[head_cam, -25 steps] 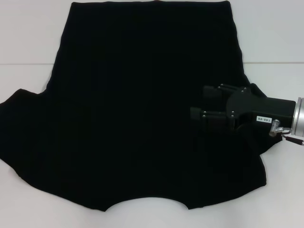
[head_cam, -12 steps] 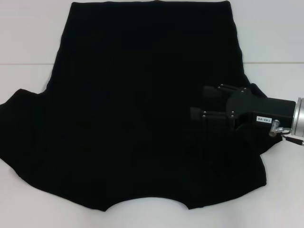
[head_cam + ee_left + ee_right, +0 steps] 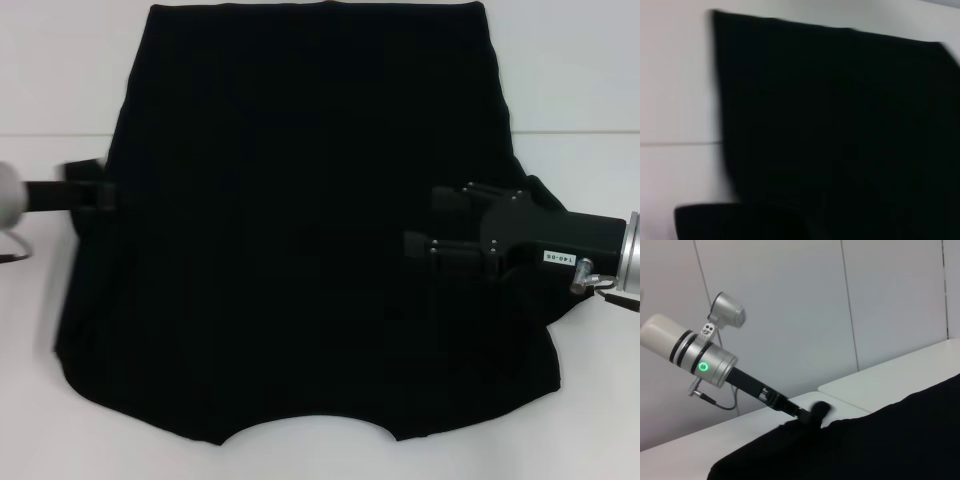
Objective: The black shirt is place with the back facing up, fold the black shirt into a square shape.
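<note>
The raised sleeve (image 3: 821, 409) is held in my left gripper beside the shirt's flat body (image 3: 235, 220), so I should carry on moving the sleeve inward until it lies over the body, then let it go.
The black shirt (image 3: 300, 200) lies flat on the white table (image 3: 60, 80), plain side up, no print showing. Its left sleeve is pulled in, so the left edge runs almost straight. My left gripper (image 3: 98, 194) is at that left edge, shut on the cloth; the right wrist view shows it (image 3: 815, 412) holding the raised edge of the shirt (image 3: 880, 440). My right gripper (image 3: 432, 222) hovers over the shirt's right side with its fingers apart and empty. The left wrist view shows only the shirt (image 3: 840, 125) and table.
A seam (image 3: 570, 133) runs across the table behind the grippers. White table shows on both sides of the shirt and along the front edge. A grey wall (image 3: 840, 300) stands behind the table.
My left arm has come in from the left. The left sleeve, spread out on the table before, is now drawn in to the shirt's body. The right gripper has hardly moved.
</note>
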